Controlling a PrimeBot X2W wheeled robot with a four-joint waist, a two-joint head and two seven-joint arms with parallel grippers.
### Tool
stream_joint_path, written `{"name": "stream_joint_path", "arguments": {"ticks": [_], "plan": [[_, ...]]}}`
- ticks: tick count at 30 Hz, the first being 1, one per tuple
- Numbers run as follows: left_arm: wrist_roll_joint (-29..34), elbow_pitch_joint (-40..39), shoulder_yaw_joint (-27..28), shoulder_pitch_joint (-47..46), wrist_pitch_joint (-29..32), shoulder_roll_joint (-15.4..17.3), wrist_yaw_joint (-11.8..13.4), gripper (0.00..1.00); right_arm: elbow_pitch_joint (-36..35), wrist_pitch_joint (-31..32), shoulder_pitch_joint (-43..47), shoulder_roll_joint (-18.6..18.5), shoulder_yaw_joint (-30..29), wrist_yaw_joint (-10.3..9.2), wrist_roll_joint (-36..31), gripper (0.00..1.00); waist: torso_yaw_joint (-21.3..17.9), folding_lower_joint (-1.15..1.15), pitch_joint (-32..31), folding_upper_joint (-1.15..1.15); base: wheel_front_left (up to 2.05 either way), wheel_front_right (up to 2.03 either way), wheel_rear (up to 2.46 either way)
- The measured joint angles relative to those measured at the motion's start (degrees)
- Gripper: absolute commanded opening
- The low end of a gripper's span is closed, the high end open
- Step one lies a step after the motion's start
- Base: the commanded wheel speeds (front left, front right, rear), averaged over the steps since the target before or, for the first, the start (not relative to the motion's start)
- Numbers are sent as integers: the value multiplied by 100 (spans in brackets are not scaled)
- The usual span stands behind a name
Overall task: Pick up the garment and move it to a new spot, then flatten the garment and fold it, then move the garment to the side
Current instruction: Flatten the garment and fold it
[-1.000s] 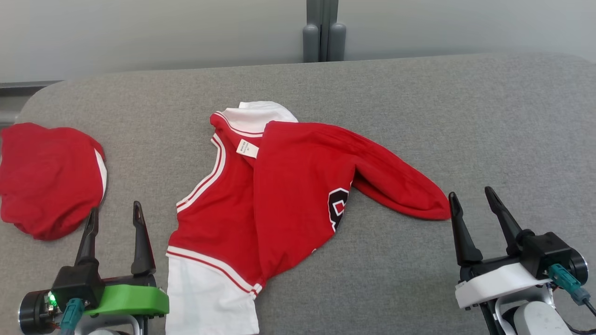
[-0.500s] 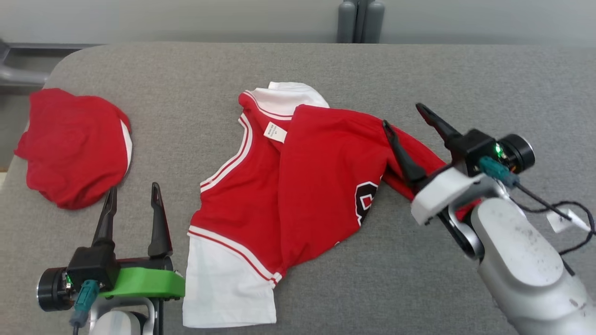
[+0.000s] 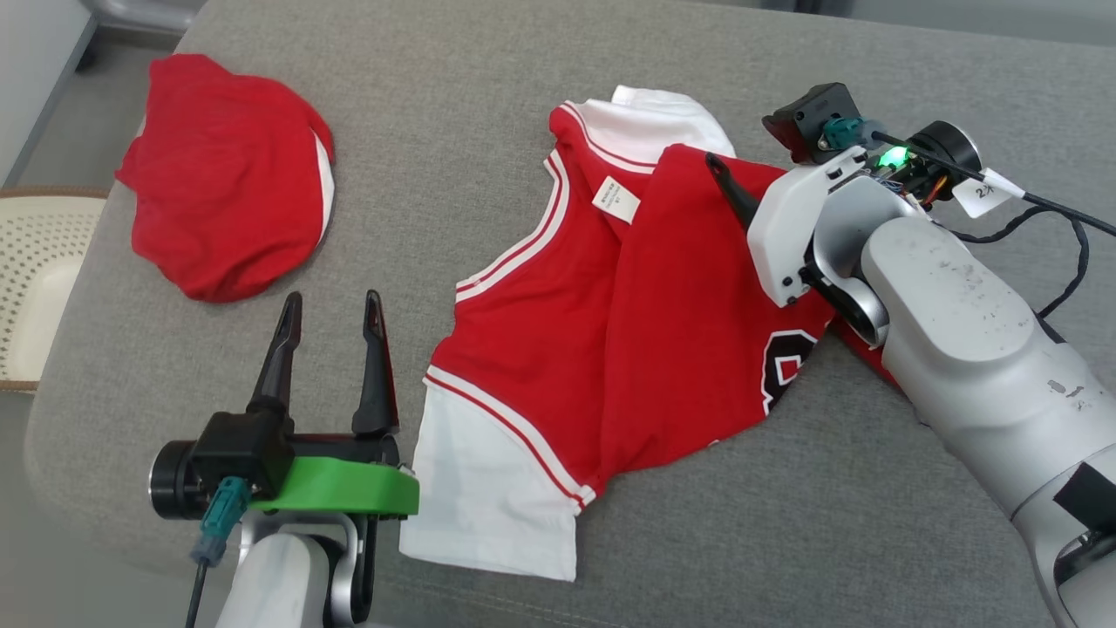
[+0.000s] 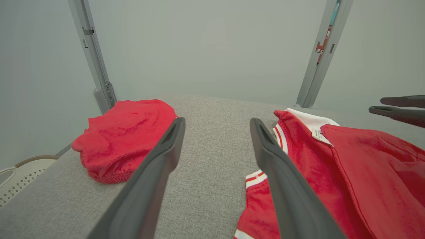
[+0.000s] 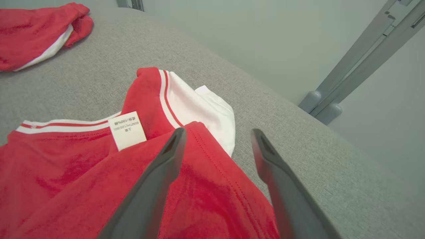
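Observation:
The red flap's loose edge (image 3: 677, 153) lies over the far white sleeve, so the flap will fold back off the garment's body when the robot pulls that edge.
The garment (image 3: 628, 331), a red shirt with white sleeves and striped trim, lies crumpled and partly folded over itself on the grey padded table (image 3: 828, 541). Its neck label (image 5: 127, 130) faces up. My right gripper (image 3: 743, 144) reaches over the garment's far part, near the white sleeve. In the right wrist view it (image 5: 217, 132) stands open just above the folded red edge (image 5: 212, 186), holding nothing. My left gripper (image 3: 331, 301) stands open over bare table left of the garment, empty (image 4: 217, 120). From the left wrist, the garment (image 4: 348, 172) lies to the right.
A second red garment (image 3: 227, 174) is bunched at the table's far left. A pale perforated basket (image 3: 35, 288) sits beyond the table's left edge. Grey posts (image 5: 348, 66) rise behind the table's far edge. A black cable (image 3: 1064, 253) trails from my right wrist.
The head camera has tilted down and shifted. My right arm has swung from the near right of the table up over the garment's far part. The left gripper holds its place.

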Motion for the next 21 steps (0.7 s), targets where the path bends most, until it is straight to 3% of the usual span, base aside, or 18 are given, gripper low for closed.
{"name": "stream_joint_path", "arguments": {"ticks": [7,14,15,17,21], "plan": [[-90,-4,-212,-92,0,-1,86,100,826,143,-353,-157,535,0,393,100,326,0,301,0,0,0,0],[-90,11,-209,-117,0,-1,126,100,1147,287,-439,-187,1077,0,851,100,325,0,406,0,0,0,0],[-90,11,-209,-125,0,-2,127,100,1165,310,-440,-181,1134,0,937,80,313,0,402,0,0,0,0],[-90,14,-212,-142,0,-2,127,100,1198,350,-446,-169,1255,0,1112,0,288,0,390,0,0,0,0],[-54,15,-158,-147,0,-2,126,100,1246,-43,-476,-171,1360,2,1271,0,214,0,361,0,0,0,0]]}}
